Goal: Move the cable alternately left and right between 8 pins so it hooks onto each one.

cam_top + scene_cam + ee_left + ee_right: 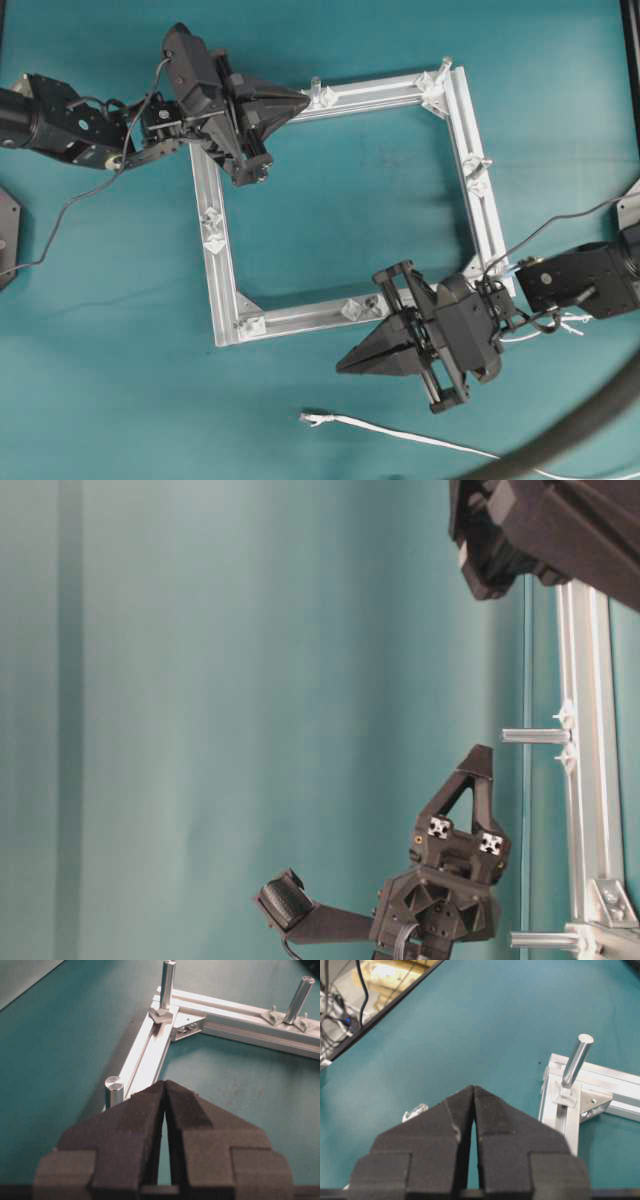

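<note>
I expect the white cable (385, 430) to follow behind the plug and bend around the pins when I carry the plug, since the cable lies in a loose curve (450, 443).
The white cable (400, 434) lies loose on the teal table in front of the frame, with its pale plug (312, 418) at the left end. The plug (415, 1111) also peeks out left of my right gripper (473, 1088). That gripper (340, 367) is shut and empty, just outside the frame's near bar and above the plug. My left gripper (303, 100) is shut and empty at the far left corner of the silver frame (375, 94), beside a pin (318, 90). Upright pins (167, 980) (114, 1091) (577, 1060) stand along the bars, and the white cable's other end is at the near right corner pin.
A thick dark hose (570, 430) arcs across the near right corner over the cable. Thin black wires (70, 215) trail from both arms. A dark plate (5, 235) sits at the left edge. In the table-level view, pins (535, 736) stick out from the frame.
</note>
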